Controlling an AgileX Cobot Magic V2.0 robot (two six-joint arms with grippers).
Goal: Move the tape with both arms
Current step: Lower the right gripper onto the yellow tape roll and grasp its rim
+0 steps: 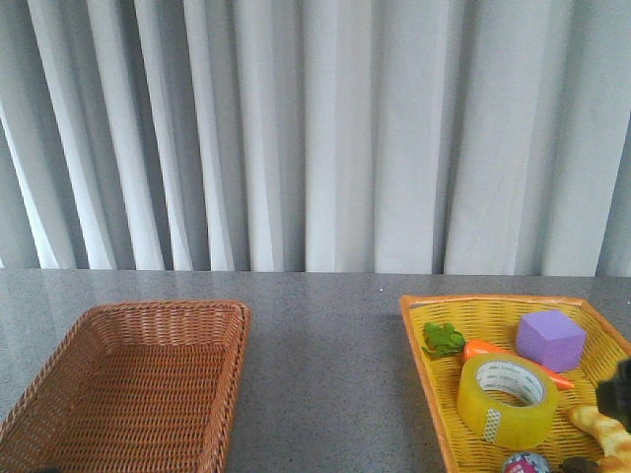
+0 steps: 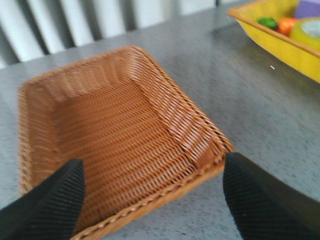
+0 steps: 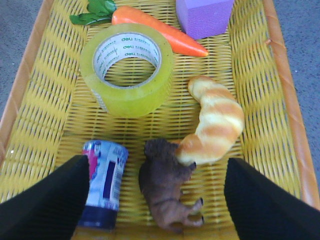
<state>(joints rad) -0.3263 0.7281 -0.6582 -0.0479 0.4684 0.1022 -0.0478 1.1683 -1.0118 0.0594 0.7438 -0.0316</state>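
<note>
Next, my right gripper puts the tape between the baskets for my left gripper to take, as the tape lies far from that gripper in the yellow basket.
The tape, a wide yellow translucent roll with a white printed core, lies flat in the yellow basket at the right. In the right wrist view the tape lies ahead of my right gripper, which is open and empty above the basket's near end. A black part of the right arm shows at the front view's right edge. My left gripper is open and empty above the near edge of the brown wicker basket. The tape shows far off in the left wrist view.
The yellow basket also holds a toy carrot, a purple block, a croissant, a brown toy animal and a small blue can. The brown wicker basket holds nothing. A curtain hangs behind the grey table.
</note>
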